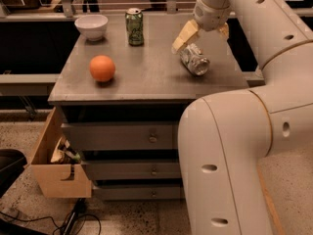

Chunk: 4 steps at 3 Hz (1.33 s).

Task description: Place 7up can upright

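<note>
The 7up can's far end (190, 52) is between my open fingers across its narrow way, so my gripper should keep going down until my fingers are on both sides of the can's body (194, 60), and then close.
The 7up can (194, 60) is silvery-white and lies on its side on the right part of the grey cabinet top (146, 72), its shiny end facing the front right. My gripper (201, 41) hangs just above and behind the can. Its tan fingers (184, 37) are spread open, one on each side of the can's far end, holding nothing. My large white arm fills the right and lower right of the view and hides the cabinet's right side.
A darker green can (134, 27) stands upright at the back middle. A white bowl (92, 26) sits at the back left. An orange (102, 68) lies front left. A wooden drawer (54, 170) juts out at the cabinet's lower left, with cables on the floor.
</note>
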Motion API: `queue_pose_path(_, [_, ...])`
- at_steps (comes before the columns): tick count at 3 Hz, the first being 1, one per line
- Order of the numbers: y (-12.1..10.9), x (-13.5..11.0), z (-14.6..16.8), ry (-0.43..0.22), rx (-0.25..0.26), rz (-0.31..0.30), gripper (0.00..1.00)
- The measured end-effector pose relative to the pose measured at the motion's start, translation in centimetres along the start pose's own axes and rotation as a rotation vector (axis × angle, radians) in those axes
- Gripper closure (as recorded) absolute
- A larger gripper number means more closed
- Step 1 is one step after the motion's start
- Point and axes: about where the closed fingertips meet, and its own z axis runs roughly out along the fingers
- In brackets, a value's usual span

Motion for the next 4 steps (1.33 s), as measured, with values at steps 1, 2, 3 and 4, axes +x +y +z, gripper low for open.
queue_pose_path(1, [0.1,-0.3,2.5,0.018,-0.039,-0.006,0.00])
queue_pose_path(2, [0.1,-0.2,4.9,0.044,-0.066,0.000,0.00])
queue_pose_path(3, [0.2,-0.6,6.5,0.073,-0.049,0.009,0.17])
queue_pose_path(4, [0.0,-0.8,7.2,0.093,-0.016,0.016,0.42])
